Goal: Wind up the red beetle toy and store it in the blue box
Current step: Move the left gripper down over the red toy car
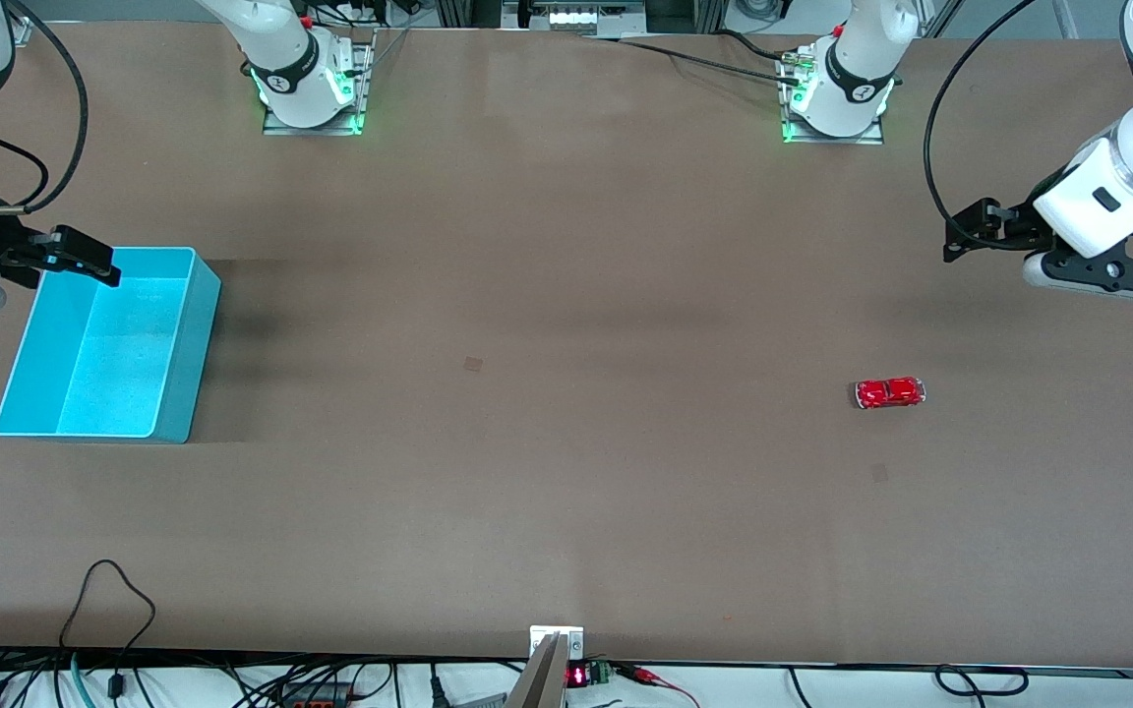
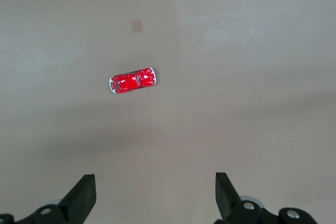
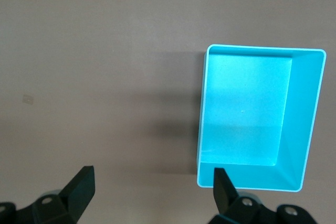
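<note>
The red beetle toy (image 2: pixel 133 80) lies crosswise to the fingers of the robot's left gripper, so the robot should turn that gripper and grip the toy by its long sides (image 1: pixel 891 401) before it winds the toy.
The red beetle toy (image 1: pixel 889 392) sits on its wheels on the brown table toward the left arm's end; it also shows in the left wrist view (image 2: pixel 133 80). My left gripper (image 1: pixel 960 236) hangs open and empty above the table, apart from the toy; its fingers frame bare table in its wrist view (image 2: pixel 155 179). The blue box (image 1: pixel 188 354) stands empty at the right arm's end; it also shows in the right wrist view (image 3: pixel 300 124). My right gripper (image 1: pixel 99 264) hovers open and empty over the box's rim nearest the arm bases (image 3: pixel 152 174).
The two arm bases (image 1: pixel 311 93) (image 1: pixel 837 98) stand along the table edge farthest from the front camera. Small tape marks (image 1: pixel 473 364) (image 1: pixel 879 473) lie on the table. Cables and a small device (image 1: pixel 557 654) sit at the nearest edge.
</note>
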